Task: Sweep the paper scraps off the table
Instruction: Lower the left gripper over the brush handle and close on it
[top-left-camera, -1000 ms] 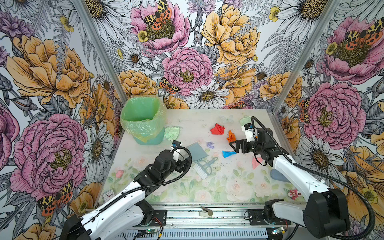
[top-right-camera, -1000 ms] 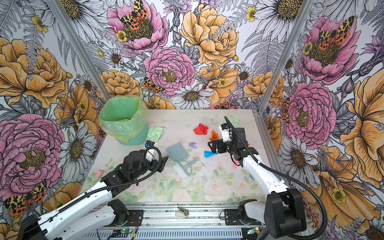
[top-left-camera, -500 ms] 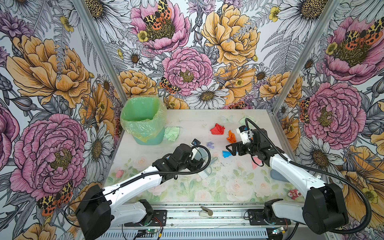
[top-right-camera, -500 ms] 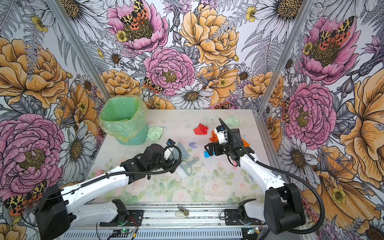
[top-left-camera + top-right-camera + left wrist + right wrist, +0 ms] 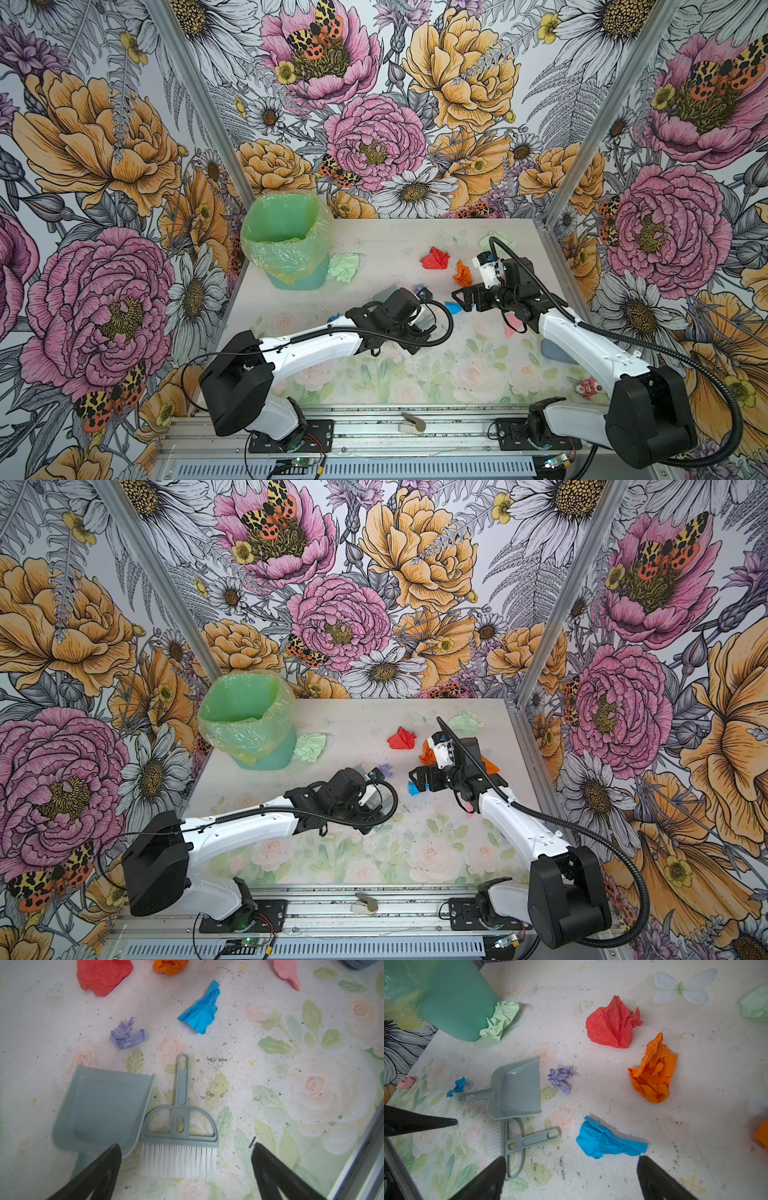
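Observation:
The brush's handle [image 5: 182, 1082] points straight ahead in the center of my left gripper's open fingers, so I should keep moving down until the fingers can close across the brush's middle [image 5: 180, 1122].
Paper scraps lie scattered on the table [image 5: 386, 245]: red [image 5: 611, 1024], orange [image 5: 653, 1072], blue [image 5: 606, 1140], lilac [image 5: 560, 1079], pale green [image 5: 500, 1020] by the bin, and a small blue one [image 5: 457, 1086]. A pink scrap [image 5: 287, 972] lies further right. A grey-blue dustpan [image 5: 104, 1105] and brush [image 5: 179, 1126] lie side by side mid-table. My left gripper [image 5: 185, 1145] hangs open right over the brush's white bristles, holding nothing. My right gripper [image 5: 571, 1159] is open and empty, just short of the blue scrap [image 5: 453, 307].
A green bin [image 5: 286, 245] with a plastic liner stands at the back left. Another pale green scrap [image 5: 490, 241] lies at the back right. A small pink toy [image 5: 586, 387] and a grey-blue object [image 5: 555, 353] sit near the right arm. Aluminium framing edges the table.
My left arm has reached forward and to the right, now covering the dustpan and brush. My right gripper has shifted left toward the blue scrap. Both stay open.

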`<act>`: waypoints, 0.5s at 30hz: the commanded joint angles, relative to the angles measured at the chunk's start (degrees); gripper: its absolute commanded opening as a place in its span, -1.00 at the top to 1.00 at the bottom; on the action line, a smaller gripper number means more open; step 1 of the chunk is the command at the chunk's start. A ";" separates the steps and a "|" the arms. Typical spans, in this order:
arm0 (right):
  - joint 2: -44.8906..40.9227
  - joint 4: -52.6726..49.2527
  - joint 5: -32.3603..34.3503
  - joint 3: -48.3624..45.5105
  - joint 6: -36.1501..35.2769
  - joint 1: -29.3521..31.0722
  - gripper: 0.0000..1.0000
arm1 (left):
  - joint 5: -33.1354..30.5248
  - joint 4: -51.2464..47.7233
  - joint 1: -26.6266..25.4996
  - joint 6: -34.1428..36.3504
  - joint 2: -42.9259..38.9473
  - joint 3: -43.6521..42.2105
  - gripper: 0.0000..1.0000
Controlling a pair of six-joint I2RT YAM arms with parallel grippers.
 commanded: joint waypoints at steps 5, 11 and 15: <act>0.52 0.12 0.46 -0.66 -0.18 0.40 -1.00 | 1.04 -6.37 -0.36 -0.93 4.98 5.67 -0.97; 0.17 0.15 1.19 -0.84 -0.12 0.46 -0.99 | -1.08 -8.82 -0.52 -1.97 7.84 7.16 -0.98; 0.38 0.08 1.67 -0.92 -0.12 0.44 -0.99 | -2.16 -9.55 -0.52 -2.25 7.80 7.04 -0.97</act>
